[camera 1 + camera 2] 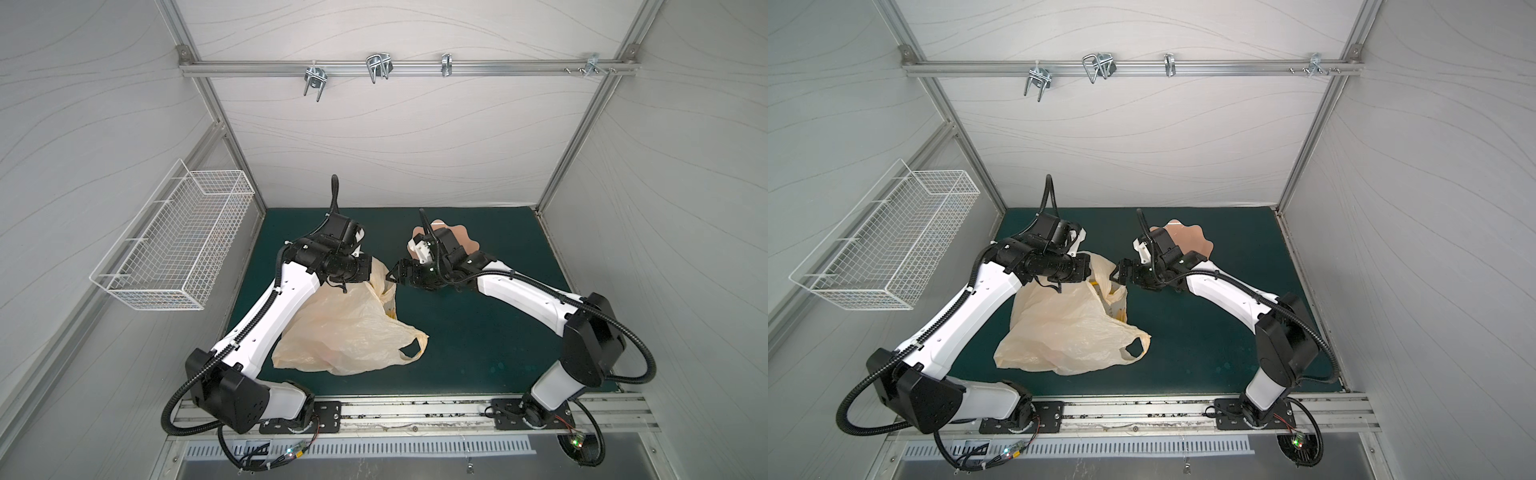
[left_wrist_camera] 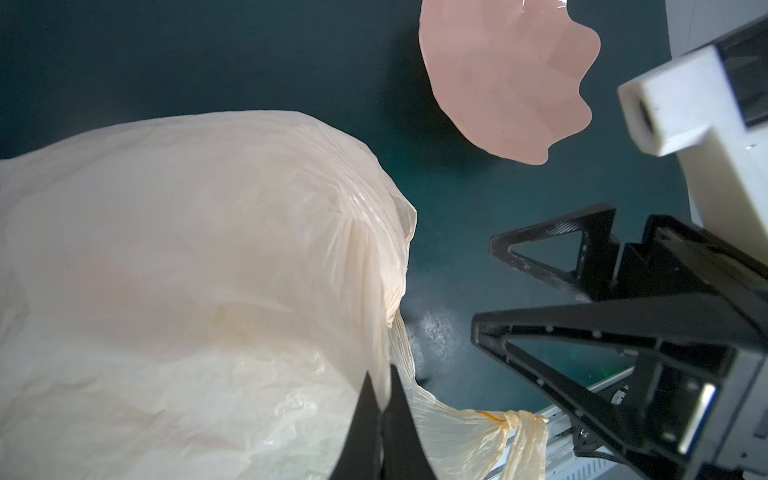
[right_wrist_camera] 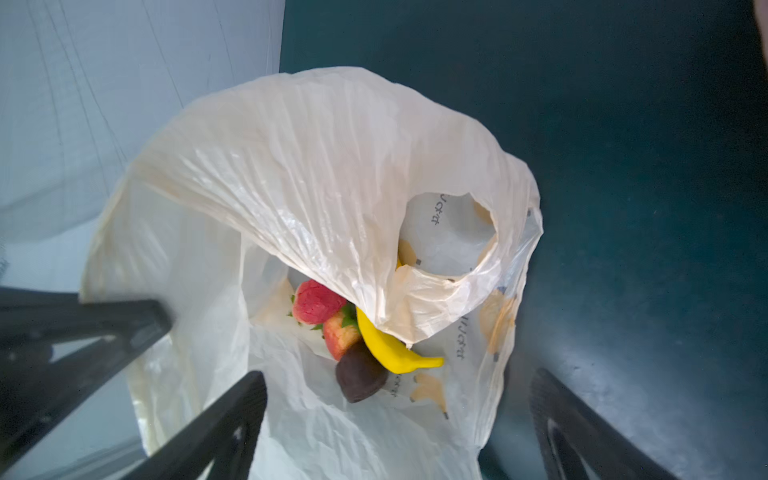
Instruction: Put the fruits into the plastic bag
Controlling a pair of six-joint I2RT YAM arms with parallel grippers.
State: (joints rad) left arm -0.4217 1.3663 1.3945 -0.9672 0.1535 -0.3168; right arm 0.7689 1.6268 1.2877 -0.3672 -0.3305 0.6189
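I expect the cream plastic bag (image 1: 344,332) to sag into a deep pouch around the fruits when I lift it, because the limp handle (image 3: 444,300) droops over them.
The cream plastic bag (image 1: 349,332) (image 1: 1067,332) lies on the green mat with its mouth held up. My left gripper (image 2: 381,374) is shut on the bag's rim (image 2: 187,270). In the right wrist view the bag (image 3: 324,174) gapes open. Inside lie a red strawberry (image 3: 313,301), a second red fruit (image 3: 338,334), a yellow banana (image 3: 390,349) and a dark brown ball (image 3: 359,380). My right gripper (image 1: 392,276) (image 1: 1115,276) (image 3: 399,376) hangs open and empty just over the mouth.
The pink scalloped bowl (image 1: 461,239) (image 1: 1196,241) (image 2: 498,75) stands behind the right wrist, with nothing showing in it. A white wire basket (image 1: 174,249) hangs on the left wall. Metal hooks (image 1: 378,68) sit on the rear rail.
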